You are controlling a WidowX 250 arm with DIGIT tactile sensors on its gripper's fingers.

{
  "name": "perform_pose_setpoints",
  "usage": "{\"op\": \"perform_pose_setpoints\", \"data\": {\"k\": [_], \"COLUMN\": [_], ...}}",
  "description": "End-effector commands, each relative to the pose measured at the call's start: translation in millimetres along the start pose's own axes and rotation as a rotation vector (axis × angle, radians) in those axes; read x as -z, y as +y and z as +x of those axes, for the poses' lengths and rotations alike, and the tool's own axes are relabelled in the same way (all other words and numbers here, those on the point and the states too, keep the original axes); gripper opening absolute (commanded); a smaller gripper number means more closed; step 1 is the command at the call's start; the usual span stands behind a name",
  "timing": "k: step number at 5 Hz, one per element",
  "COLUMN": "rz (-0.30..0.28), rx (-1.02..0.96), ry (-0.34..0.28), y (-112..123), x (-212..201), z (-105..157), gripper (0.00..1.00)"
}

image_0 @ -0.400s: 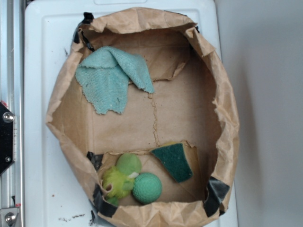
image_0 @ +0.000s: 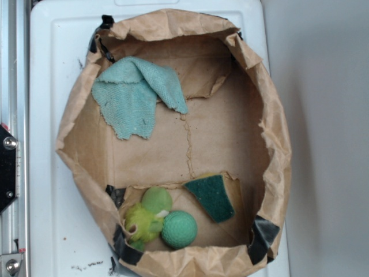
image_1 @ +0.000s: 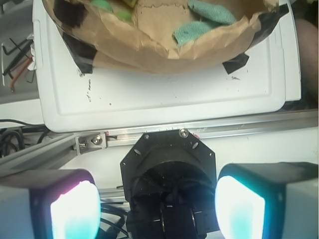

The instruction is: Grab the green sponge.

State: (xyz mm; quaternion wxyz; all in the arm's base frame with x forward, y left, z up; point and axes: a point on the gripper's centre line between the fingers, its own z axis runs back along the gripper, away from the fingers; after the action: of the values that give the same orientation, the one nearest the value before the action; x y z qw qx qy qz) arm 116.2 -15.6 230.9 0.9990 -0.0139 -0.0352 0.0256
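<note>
I keep moving into the bag with my fingers wide open, as the green sponge lies clear of the green ball, and close them across the green sponge [image_0: 212, 198].
The green sponge [image_0: 212, 196], a dark green wedge with a thin yellow edge, lies flat in the front right of the brown paper bag tray [image_0: 277, 133]. No gripper shows in the exterior view. In the wrist view my gripper [image_1: 157, 209] hangs outside the bag, over the robot's black base and the aluminium rail. Its two glowing pads [image_1: 75, 211] stand far apart with nothing between them, so it is open. I cannot make out the sponge in the wrist view.
A green dimpled ball [image_0: 179, 229] and a yellow-green plush toy [image_0: 145, 216] sit just left of the sponge. A light teal cloth [image_0: 135, 95] is draped at the bag's back left. The bag rests on a white plastic board [image_0: 46, 57], with a metal rail [image_0: 12, 86] along the left.
</note>
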Motion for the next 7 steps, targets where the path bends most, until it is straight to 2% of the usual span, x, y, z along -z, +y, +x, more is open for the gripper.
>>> {"op": "perform_pose_setpoints", "data": {"k": [1,2,3,4,5,7], "rz": [-0.001,0.012,0.028,0.005,0.012,-0.039], "rx": [-0.093,-0.069,-0.006,0.052,0.044,0.145], "ry": [-0.061,-0.075,-0.141,-0.184,-0.201,-0.233], "y": [-6,3,13,24,28,1], "x": [20,39,63,84,97,132], "z": [87,114,143,164,179,194], "gripper": [1.0,1.0,1.0,1.0,1.0,1.0]}}
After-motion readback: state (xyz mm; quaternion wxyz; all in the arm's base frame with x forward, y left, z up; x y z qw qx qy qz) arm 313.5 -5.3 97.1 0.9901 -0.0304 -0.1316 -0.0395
